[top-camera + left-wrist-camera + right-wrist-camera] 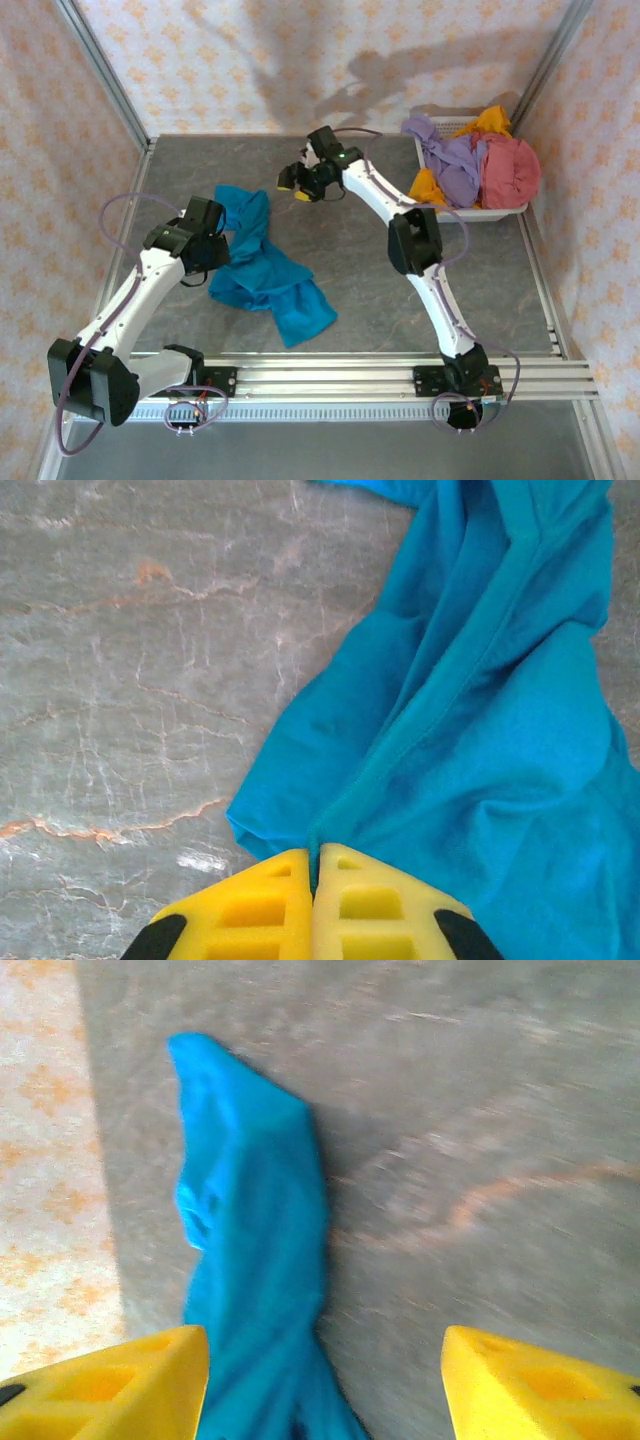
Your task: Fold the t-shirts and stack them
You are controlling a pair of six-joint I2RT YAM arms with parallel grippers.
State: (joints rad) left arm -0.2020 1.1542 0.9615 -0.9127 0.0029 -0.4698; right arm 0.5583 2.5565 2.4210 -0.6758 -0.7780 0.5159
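Note:
The teal t-shirt is bunched up, and the robot's left gripper holds just a hem fold (322, 830). The right gripper should therefore grab the t-shirt's far end (246, 199), and then both grippers should stretch the t-shirt.
A teal-blue t-shirt (262, 272) lies crumpled on the grey table, left of centre. My left gripper (220, 238) sits at its left edge. In the left wrist view the yellow fingers (250, 910) are pressed together on a hem fold of the teal t-shirt (480, 730), so my left gripper (315, 875) is shut on the cloth. My right gripper (295, 185) hovers at the back middle, to the right of the shirt's far end. In the blurred right wrist view my right gripper (325, 1390) stands open, with the teal t-shirt (255, 1250) below, by its left finger.
A white basket (490, 213) at the back right holds a lavender tee (455, 165), a dusty red tee (510, 170) and an orange-yellow one (490, 122). Patterned walls close in the table on three sides. Bare tabletop lies right of the teal shirt.

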